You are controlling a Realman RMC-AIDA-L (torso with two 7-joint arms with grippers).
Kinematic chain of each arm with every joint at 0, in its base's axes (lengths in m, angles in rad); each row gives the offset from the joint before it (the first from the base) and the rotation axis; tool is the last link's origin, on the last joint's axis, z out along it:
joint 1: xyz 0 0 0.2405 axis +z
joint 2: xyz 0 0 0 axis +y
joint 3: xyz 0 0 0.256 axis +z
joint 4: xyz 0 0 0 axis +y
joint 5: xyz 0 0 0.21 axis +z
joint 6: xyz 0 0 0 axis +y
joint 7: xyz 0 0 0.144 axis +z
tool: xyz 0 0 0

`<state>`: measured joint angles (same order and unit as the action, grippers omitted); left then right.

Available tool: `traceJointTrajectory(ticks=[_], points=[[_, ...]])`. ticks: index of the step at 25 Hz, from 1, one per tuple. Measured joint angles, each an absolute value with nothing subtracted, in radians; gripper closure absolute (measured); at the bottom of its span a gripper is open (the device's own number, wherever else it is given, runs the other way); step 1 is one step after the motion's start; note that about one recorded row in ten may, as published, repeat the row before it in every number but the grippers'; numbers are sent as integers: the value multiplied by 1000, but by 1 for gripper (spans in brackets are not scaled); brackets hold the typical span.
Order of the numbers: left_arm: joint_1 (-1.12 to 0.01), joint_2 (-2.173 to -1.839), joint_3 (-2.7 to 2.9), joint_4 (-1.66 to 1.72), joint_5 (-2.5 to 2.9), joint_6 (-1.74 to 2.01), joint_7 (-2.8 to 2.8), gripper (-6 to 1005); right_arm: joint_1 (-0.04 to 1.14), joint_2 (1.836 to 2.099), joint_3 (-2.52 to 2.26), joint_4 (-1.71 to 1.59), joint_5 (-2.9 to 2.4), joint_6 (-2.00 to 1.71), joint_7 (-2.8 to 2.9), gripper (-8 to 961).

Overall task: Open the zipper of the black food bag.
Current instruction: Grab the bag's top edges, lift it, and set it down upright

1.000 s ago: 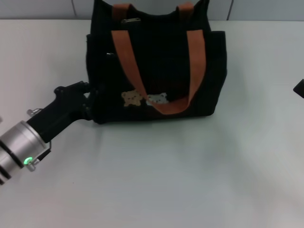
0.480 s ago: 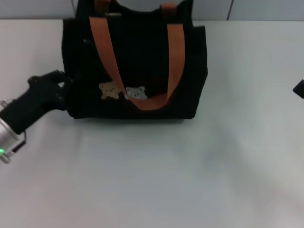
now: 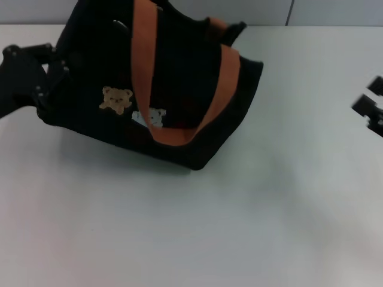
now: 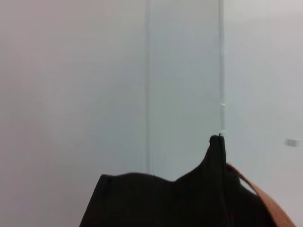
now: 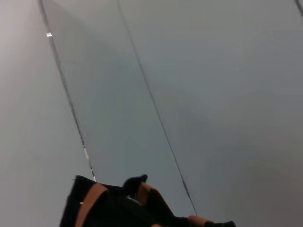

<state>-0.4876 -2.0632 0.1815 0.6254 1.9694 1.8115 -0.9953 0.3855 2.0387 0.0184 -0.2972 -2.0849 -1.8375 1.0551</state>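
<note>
Next, I bring the black food bag's opening (image 3: 122, 25) nearer with my left gripper while my right gripper comes to the bag's free edge (image 3: 252, 67), because the opening tilts far from my right gripper.
The black food bag (image 3: 179, 89) sits tilted at the table's far left, its left end raised and its orange-brown straps (image 3: 143, 66) draped over the front. Bear and white animal patches (image 3: 116, 98) face me. My left gripper (image 3: 45, 72) is at the bag's left end, gripping the fabric there. The zipper along the bag's mouth is cut off by the head view's top edge. The bag's upper edge (image 4: 189, 198) shows in the left wrist view, and the bag (image 5: 118, 208) shows far off in the right wrist view. My right gripper (image 3: 371, 107) hangs at the right edge, far from the bag.
The white table (image 3: 209, 227) spreads out in front of and to the right of the bag. A pale wall with seams (image 3: 287, 12) runs behind the table's far edge.
The left gripper has pulled the bag left and away, raising its left end so the bag now tilts. The right gripper has come further into view at the right edge.
</note>
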Motion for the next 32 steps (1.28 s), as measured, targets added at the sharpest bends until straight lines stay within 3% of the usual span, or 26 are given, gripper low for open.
traceJointTrajectory(ticks=[3,9,16,26,32], points=[[-507,-2066,212,704,1958,1884,-1033,910,425,2042,4,-253,-2090,-1769,1089,191],[-512,-2068,338,823,1870,1958,-1093,910,521,2077,-64,-220,-2091,-1658,1128,193],[-505,-2070,427,848,1797,1953,-1111,910,636,2087,-251,-62,-2091,-1467,1075,196],[-490,-2072,524,829,1747,1959,-1098,910,671,2091,-285,95,-2091,-1353,930,199],[-463,-2072,567,816,1733,1959,-1078,910,620,2090,-268,51,-2082,-1382,916,202]])
